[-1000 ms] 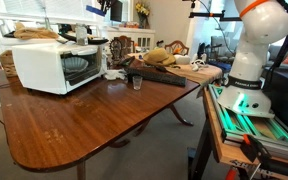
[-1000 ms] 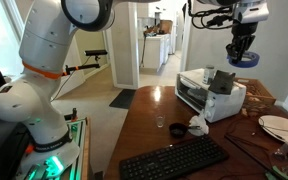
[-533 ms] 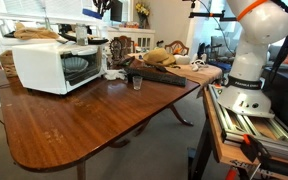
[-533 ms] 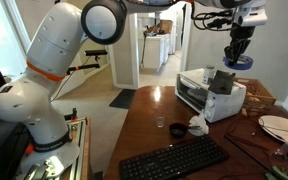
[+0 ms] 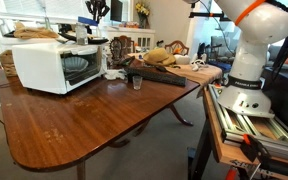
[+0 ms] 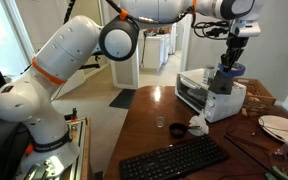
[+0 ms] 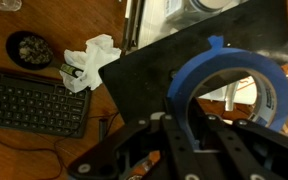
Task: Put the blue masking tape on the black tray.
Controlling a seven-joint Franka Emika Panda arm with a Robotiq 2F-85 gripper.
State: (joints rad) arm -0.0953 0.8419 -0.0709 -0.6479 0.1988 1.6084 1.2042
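My gripper is holding the blue masking tape point(image 6: 230, 71) over the black tray point(image 7: 149, 76), its flat side down, so I should keep lowering it until it rests there, then release.
My gripper point(image 7: 189, 118) is shut on the blue masking tape point(image 7: 234, 82), with one finger inside the ring and one outside. Under the roll in the wrist view lies the black tray point(image 7: 159, 75), a flat dark sheet. In an exterior view the gripper point(image 6: 229, 66) holds the tape point(image 6: 228, 71) just above the white toaster oven point(image 6: 206, 96), where the black tray point(image 6: 222, 83) rests on the oven's top. In an exterior view the gripper point(image 5: 94, 14) hangs over the toaster oven point(image 5: 54, 66); the tape shows as a blue band beneath it there.
A black keyboard point(image 6: 174, 160) lies at the wooden table's point(image 5: 84, 120) near edge, with a crumpled white tissue point(image 7: 89, 60) and a small cup point(image 6: 176, 129) beside it. A brown woven basket point(image 5: 34, 33), plates point(image 6: 279, 126) and clutter crowd the far end.
The gripper has come down with the blue tape, from well above the toaster oven to just over its top.
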